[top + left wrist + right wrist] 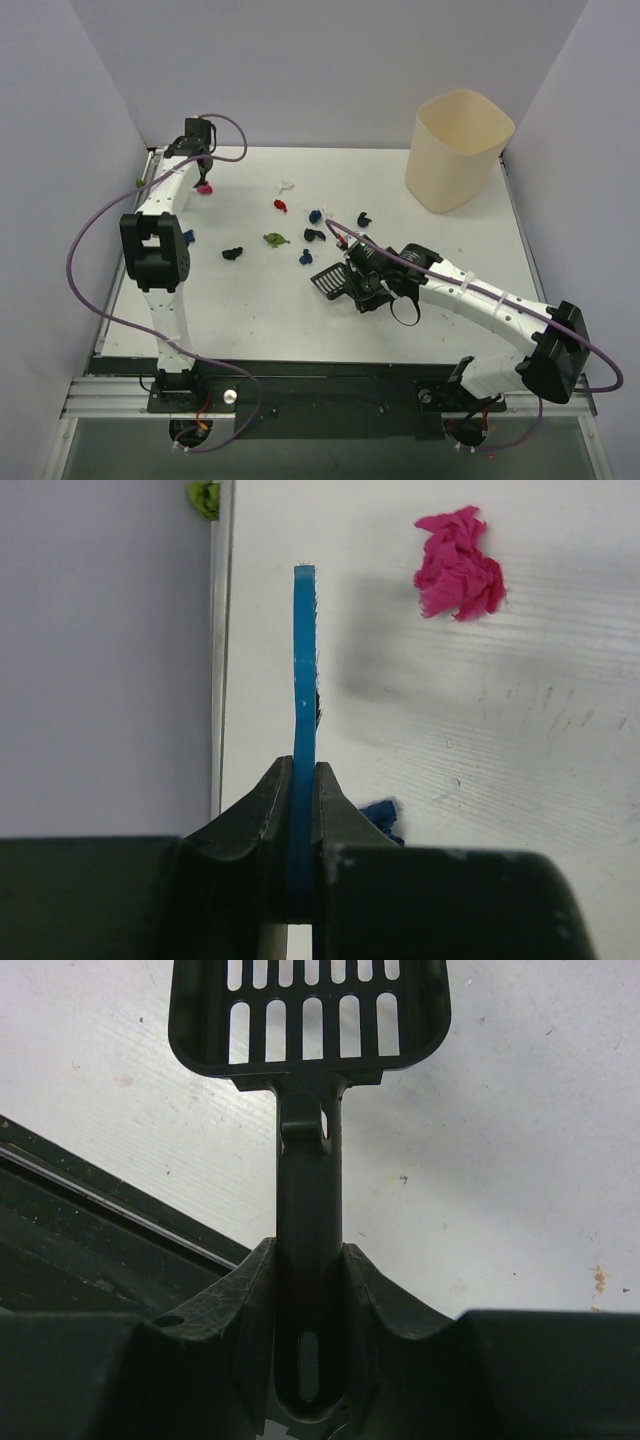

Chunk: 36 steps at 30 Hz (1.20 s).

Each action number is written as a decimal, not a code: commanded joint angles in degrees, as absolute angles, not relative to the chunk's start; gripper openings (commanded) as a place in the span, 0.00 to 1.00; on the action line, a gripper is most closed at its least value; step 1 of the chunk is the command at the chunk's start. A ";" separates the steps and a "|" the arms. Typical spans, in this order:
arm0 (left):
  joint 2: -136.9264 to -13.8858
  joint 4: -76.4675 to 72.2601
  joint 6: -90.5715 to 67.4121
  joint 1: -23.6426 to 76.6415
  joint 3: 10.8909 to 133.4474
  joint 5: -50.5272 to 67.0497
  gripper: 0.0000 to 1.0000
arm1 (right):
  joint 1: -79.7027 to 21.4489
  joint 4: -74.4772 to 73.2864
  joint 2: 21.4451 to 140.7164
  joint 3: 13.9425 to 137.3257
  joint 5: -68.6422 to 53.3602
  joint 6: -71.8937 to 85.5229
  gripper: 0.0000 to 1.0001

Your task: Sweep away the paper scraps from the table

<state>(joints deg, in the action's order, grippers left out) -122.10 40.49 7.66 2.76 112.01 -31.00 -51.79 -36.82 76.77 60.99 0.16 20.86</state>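
The blue brush is on the metal rail's side of the stray pink scrap (204,188), so next my left gripper sweeps that scrap inward to the green scrap (276,239).
Several paper scraps lie across the far middle of the table (250,320): pink (204,187), white (287,185), red (281,205), green (275,239), black (232,253), dark blue (306,257). My left gripper (203,165) is at the far left corner, shut on the blue brush (304,680), seen edge-on. The pink scrap (459,563) lies just right of the brush, and a dark blue scrap (382,818) sits by the fingers. My right gripper (360,286) is shut on the handle of the black slotted scoop (310,1020), which is held above the table (520,1160) near the scraps.
A tall cream bin (457,150) stands at the far right corner. Lilac walls close in the left, far and right sides. A metal rail (216,630) runs along the left edge, with a green bit (204,497) beside it. A dark rail (90,1220) edges the table in the right wrist view.
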 commanded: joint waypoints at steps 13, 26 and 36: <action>-133.41 35.85 28.21 8.08 119.70 -24.53 0.00 | -51.15 -41.04 77.52 64.95 -1.93 21.62 0.00; -116.92 54.31 31.12 19.25 110.84 0.00 0.00 | -51.07 -41.40 76.99 65.39 -2.46 21.36 0.00; -106.70 46.84 23.39 11.10 101.96 -26.36 0.00 | -51.15 -40.87 76.56 64.25 -4.31 21.09 0.00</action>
<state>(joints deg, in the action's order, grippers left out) -109.16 49.95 27.70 18.31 103.11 -15.53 -51.35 -39.05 77.80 63.48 -3.40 21.12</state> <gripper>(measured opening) 0.154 0.233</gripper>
